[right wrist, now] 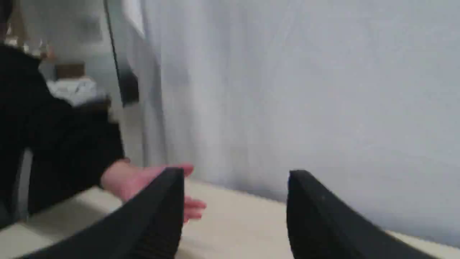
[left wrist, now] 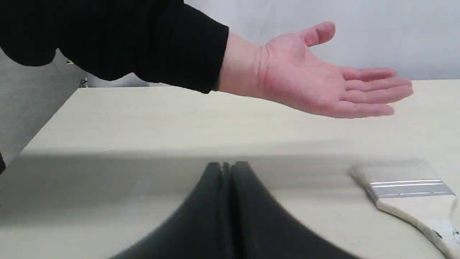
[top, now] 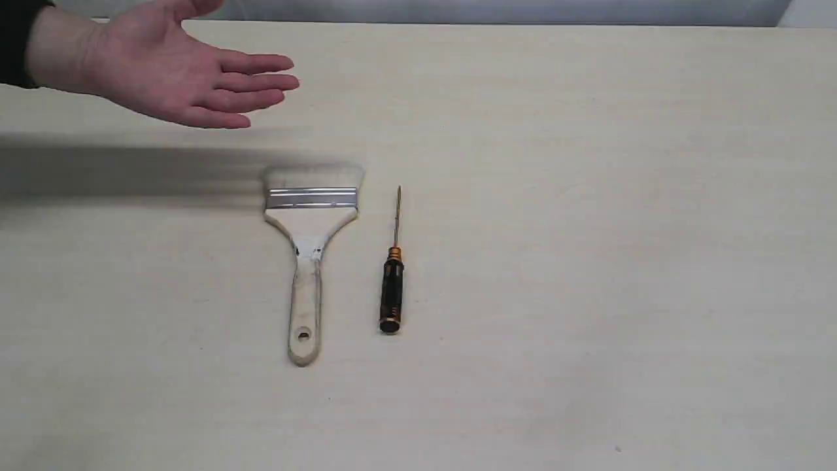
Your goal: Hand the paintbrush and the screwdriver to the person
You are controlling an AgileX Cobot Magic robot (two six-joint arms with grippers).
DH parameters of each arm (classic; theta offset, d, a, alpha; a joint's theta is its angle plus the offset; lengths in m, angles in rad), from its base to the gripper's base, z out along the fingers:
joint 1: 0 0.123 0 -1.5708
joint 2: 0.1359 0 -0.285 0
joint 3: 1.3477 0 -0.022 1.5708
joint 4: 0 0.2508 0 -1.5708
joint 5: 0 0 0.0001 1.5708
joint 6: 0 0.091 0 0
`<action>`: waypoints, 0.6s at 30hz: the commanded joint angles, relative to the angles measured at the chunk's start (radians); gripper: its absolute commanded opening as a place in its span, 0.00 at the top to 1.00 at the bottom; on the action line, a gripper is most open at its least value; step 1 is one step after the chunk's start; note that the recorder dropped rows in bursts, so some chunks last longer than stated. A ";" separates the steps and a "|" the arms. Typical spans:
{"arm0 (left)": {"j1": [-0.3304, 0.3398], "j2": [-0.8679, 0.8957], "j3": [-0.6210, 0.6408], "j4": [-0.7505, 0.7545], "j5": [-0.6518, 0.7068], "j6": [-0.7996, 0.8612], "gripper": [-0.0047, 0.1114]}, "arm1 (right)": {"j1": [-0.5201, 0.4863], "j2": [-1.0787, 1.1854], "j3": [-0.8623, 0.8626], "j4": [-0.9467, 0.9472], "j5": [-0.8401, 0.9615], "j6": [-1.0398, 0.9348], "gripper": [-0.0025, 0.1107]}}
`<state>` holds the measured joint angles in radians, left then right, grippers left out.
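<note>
The screwdriver (top: 394,250) is lying apart from the paintbrush, so my open right gripper goes on toward the black handle (top: 392,286) until its fingers are on both sides of it before they close.
The paintbrush (top: 310,252) lies flat on the table, pale bristles toward the far side and wooden handle with a hole toward the near edge; its silver band also shows in the left wrist view (left wrist: 409,187). Just right of it lies the screwdriver (top: 392,281), black handle near, thin shaft pointing away. The person's open hand (top: 176,72) hovers palm up at the far left (left wrist: 323,82) (right wrist: 151,183). My left gripper (left wrist: 226,166) is shut and empty, low over the table left of the brush. My right gripper (right wrist: 235,176) is open, raised and empty. Neither gripper appears in the exterior view.
The pale table (top: 588,229) spreads wide to the right of both tools. A pale grey curtain (right wrist: 305,90) hangs behind its far edge. The person's black sleeve (left wrist: 125,39) reaches in over the table's left side and casts a broad shadow (top: 131,173) up to the bristles.
</note>
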<state>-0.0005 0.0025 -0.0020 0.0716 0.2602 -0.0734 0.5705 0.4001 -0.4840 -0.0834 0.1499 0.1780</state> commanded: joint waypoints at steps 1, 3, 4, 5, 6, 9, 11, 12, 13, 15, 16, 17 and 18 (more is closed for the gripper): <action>-0.006 -0.002 0.002 -0.005 -0.008 -0.002 0.96 | 0.051 0.219 -0.142 -0.038 0.164 -0.033 0.55; -0.006 -0.002 0.002 -0.005 -0.008 -0.002 0.96 | 0.054 0.370 -0.245 -0.081 0.234 -0.033 0.55; -0.006 -0.002 0.002 -0.005 -0.008 -0.002 0.96 | 0.054 0.447 -0.302 -0.094 0.279 -0.033 0.55; -0.006 -0.002 0.002 -0.005 -0.008 -0.002 0.96 | 0.054 0.522 -0.360 -0.094 0.337 -0.033 0.55; -0.006 -0.002 0.002 -0.005 -0.008 -0.002 0.96 | 0.054 0.580 -0.408 -0.094 0.368 -0.033 0.55; -0.006 -0.002 0.002 -0.005 -0.008 -0.002 0.96 | 0.054 0.773 -0.574 -0.094 0.506 -0.033 0.55; -0.006 -0.002 0.002 -0.005 -0.008 -0.002 0.96 | 0.054 0.909 -0.694 -0.094 0.605 -0.028 0.55; -0.006 -0.002 0.002 -0.005 -0.008 -0.002 0.96 | 0.054 0.955 -0.734 -0.094 0.640 -0.028 0.55; -0.006 -0.002 0.002 -0.005 -0.008 -0.002 0.96 | 0.054 1.012 -0.782 -0.094 0.687 -0.028 0.55; -0.006 -0.002 0.002 -0.005 -0.008 -0.002 0.96 | 0.055 1.110 -0.859 -0.091 0.763 -0.028 0.55; -0.006 -0.002 0.002 -0.005 -0.008 -0.002 0.96 | 0.058 1.170 -0.894 -0.091 0.802 -0.025 0.55; -0.006 -0.002 0.002 -0.005 -0.008 -0.002 0.96 | 0.060 1.208 -0.923 -0.091 0.821 -0.025 0.55; -0.006 -0.002 0.002 -0.005 -0.008 -0.002 0.96 | 0.060 1.244 -0.943 -0.087 0.829 -0.022 0.55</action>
<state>-0.0005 0.0025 -0.0020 0.0716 0.2602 -0.0734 0.6252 1.5969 -1.3942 -0.1692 0.9370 0.1544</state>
